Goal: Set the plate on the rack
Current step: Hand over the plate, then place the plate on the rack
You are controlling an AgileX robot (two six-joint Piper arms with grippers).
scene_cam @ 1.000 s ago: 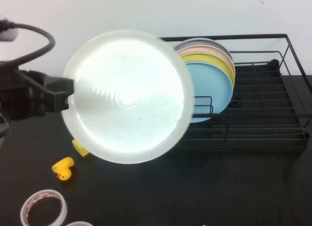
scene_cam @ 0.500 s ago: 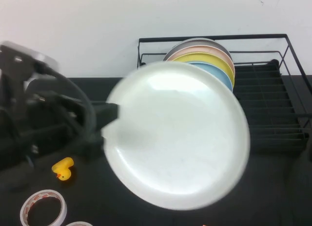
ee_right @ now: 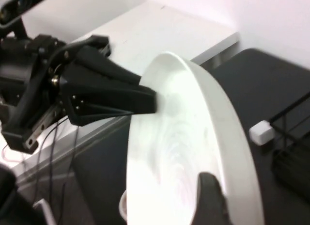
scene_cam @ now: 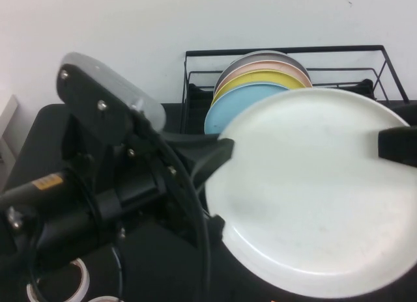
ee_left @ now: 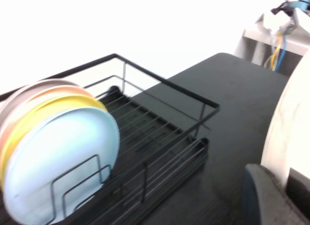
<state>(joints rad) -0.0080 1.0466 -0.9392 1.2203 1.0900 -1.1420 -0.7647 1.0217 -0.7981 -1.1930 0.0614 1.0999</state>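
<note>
I should open and withdraw my left gripper as my right gripper, still open around the white plate's rim [scene_cam: 237, 157], closes on it, before my right gripper puts the plate beside the light blue plate [scene_cam: 228, 109].
The large white plate [scene_cam: 313, 198] is held in the air, tilted, in front of the black wire rack [scene_cam: 287, 51]. My left gripper [scene_cam: 218, 152] is shut on the plate's left rim. In the left wrist view the rim [ee_left: 290, 128] sits between this gripper's [ee_left: 290, 186] pads, with the rack [ee_left: 160, 84] beyond. My right gripper [scene_cam: 397, 146] is at the plate's right rim. It also shows in the right wrist view [ee_right: 232, 205], against the plate [ee_right: 184, 137].
A light blue plate [scene_cam: 228, 107], a yellow plate [scene_cam: 260, 77] and others stand upright in the rack's left end. The rack's right part is hidden behind the white plate. A tape roll [scene_cam: 78, 269] lies near the front left, under the left arm.
The left arm has swung the plate to the right and toward the camera. The right gripper has come into view at the plate's right rim. The yellow duck is now hidden by the arm.
</note>
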